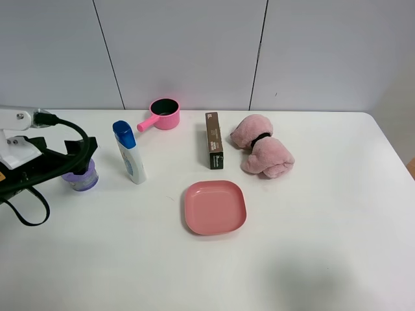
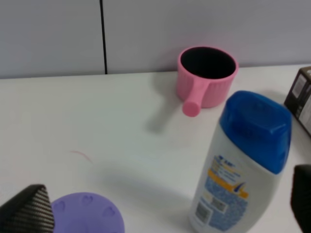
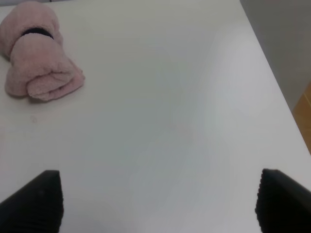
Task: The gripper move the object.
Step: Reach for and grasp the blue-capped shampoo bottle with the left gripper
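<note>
Next, my left gripper should move right toward the shampoo bottle, because it is over the purple-lidded jar (image 1: 83,178) with the bottle off near its right finger. It should center on the bottle (image 1: 133,160) before it grips.
The white shampoo bottle (image 1: 130,157) with a blue flip cap stands upright on the white table (image 1: 311,246), left of the middle. My left gripper (image 1: 81,159) is open, to the left of the bottle and just above the purple-lidded jar (image 1: 82,177). In the left wrist view the gripper (image 2: 165,199) holds nothing. The bottle (image 2: 243,170) stands near one finger (image 2: 303,194) and the jar lid (image 2: 87,216) lies by the other finger (image 2: 26,211). My right gripper (image 3: 158,199) is open over bare table and is out of the exterior view.
A pink pot (image 1: 162,115) stands behind the bottle, also seen in the left wrist view (image 2: 206,73). A brown box (image 1: 214,140), a rolled pink towel (image 1: 262,146) and a pink plate (image 1: 215,207) sit mid-table. The towel (image 3: 39,58) shows in the right wrist view.
</note>
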`<state>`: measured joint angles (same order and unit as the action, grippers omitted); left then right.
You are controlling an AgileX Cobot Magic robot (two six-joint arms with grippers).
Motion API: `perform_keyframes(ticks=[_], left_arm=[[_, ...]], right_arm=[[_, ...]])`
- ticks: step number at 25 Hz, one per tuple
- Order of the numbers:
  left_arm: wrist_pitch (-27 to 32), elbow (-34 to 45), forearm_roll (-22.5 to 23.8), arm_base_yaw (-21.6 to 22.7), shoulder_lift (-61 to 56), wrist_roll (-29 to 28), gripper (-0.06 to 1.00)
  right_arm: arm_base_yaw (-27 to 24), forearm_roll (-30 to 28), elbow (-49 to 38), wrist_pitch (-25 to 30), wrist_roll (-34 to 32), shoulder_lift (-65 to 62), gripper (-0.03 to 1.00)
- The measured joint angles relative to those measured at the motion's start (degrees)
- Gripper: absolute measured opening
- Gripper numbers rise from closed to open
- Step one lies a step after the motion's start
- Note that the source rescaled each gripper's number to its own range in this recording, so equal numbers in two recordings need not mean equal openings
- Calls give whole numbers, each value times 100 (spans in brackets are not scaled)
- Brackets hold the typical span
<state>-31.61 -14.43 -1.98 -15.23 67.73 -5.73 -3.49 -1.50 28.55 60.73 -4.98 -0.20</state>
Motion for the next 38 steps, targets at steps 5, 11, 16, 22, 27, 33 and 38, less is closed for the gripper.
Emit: perform_keyframes(ticks=[5,11,16,22,27,33,38], left_arm=[[-693,136,1492,0,344,-891,100],[-1518,130,2733,0,1252,-1561,100],[-2406,158,2677,0,2178,-1237,100],[-3527,164,2010,-6,2662,-768,100],[-3717,164,1806,-6,2798,-500,100],[-3717,164,1794,-6,3178,-369,100],[-3717,104,1784,-6,3376,-353,100]], right_arm=[[0,0,0,0,0,0,100],[0,0,0,0,0,0,100],[0,0,0,0,0,0,100],[0,0,0,0,0,0,100],[0,0,0,0,0,0,100],[0,0,0,0,0,0,100],[0,0,0,0,0,0,100]])
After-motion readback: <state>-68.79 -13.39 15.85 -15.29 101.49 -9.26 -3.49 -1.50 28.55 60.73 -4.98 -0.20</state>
